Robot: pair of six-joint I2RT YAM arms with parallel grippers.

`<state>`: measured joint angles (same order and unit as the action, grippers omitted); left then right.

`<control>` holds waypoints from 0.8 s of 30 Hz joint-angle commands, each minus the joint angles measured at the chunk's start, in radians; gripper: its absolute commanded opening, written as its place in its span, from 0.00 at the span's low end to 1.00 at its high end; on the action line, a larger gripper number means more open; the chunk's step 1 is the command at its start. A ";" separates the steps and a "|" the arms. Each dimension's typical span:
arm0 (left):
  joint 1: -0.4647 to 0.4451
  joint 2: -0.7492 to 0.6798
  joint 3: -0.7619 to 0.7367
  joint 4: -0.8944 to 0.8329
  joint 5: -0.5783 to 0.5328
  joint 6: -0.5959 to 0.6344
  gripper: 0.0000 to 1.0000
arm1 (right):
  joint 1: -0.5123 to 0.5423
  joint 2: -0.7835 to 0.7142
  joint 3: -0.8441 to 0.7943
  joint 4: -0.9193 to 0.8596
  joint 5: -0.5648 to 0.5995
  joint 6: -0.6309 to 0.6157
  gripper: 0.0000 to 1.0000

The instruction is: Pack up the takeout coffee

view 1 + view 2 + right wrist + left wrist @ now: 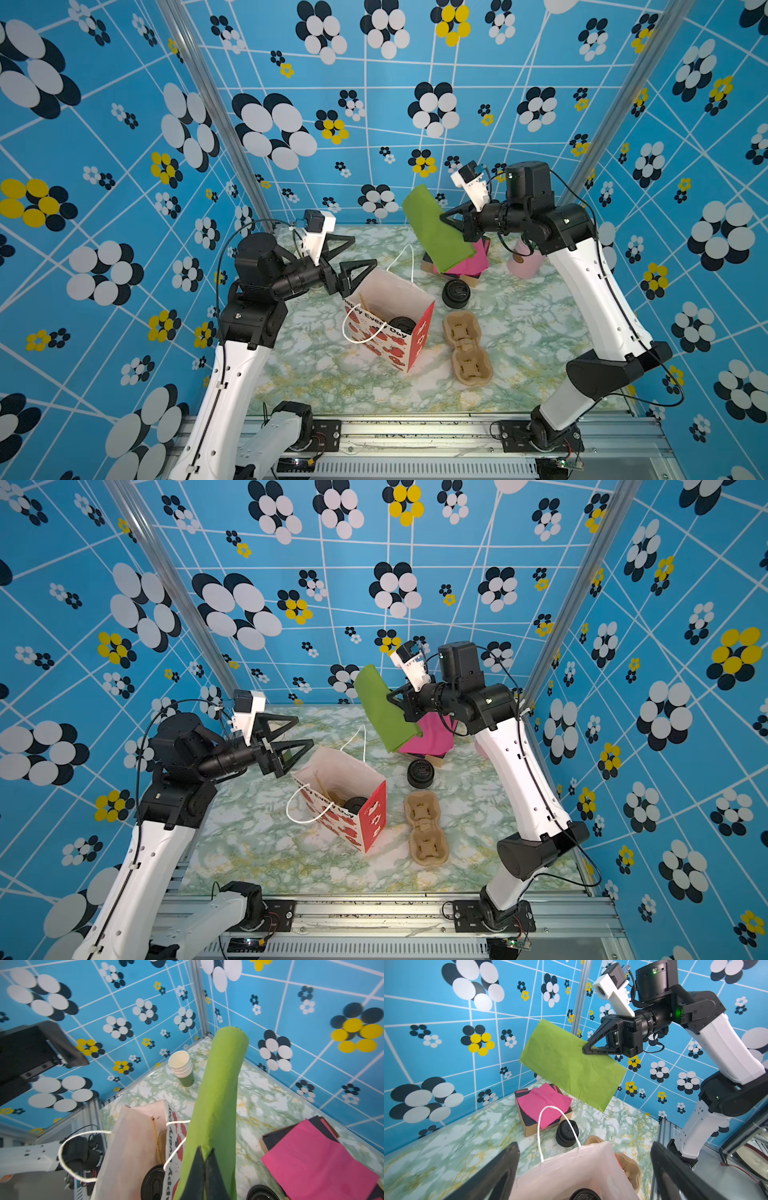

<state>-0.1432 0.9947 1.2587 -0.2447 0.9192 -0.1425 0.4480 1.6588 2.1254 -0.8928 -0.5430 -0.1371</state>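
The green tissue paper's loose edge (422, 236) sticks out from my right gripper toward my open left gripper. My left gripper should keep moving closer until it closes on that loose edge.
The takeout coffee stands inside the paper gift bag (422, 332); only its black lid (402, 324) (355, 804) shows, also in the left wrist view (584, 1194). My left gripper (363, 252) hovers open over the bag (571, 1167)'s left rim, its fingers pointing right. Raised behind the bag, my right gripper (444, 218) is shut on a sheet of green tissue paper (432, 232) (220, 1084), which hangs tilted in the air above the table.
A cardboard box (527, 1130) of pink tissue paper (544, 1103) sits at the back. A stack of black lids (456, 293) and a pulp cup carrier (467, 347) lie right of the bag. Nested cups (182, 1066) stand in the far left corner, a pink container (524, 262) at the back right.
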 commanded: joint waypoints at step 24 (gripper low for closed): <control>-0.105 0.237 0.108 0.101 0.386 0.401 0.99 | 0.092 -0.264 -0.415 0.067 -0.291 -0.422 0.00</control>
<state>-0.2398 1.2137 1.3296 -0.1101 1.2579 0.1802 0.5274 1.3830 1.6958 -0.7738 -0.8246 -0.4644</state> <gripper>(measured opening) 0.992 0.049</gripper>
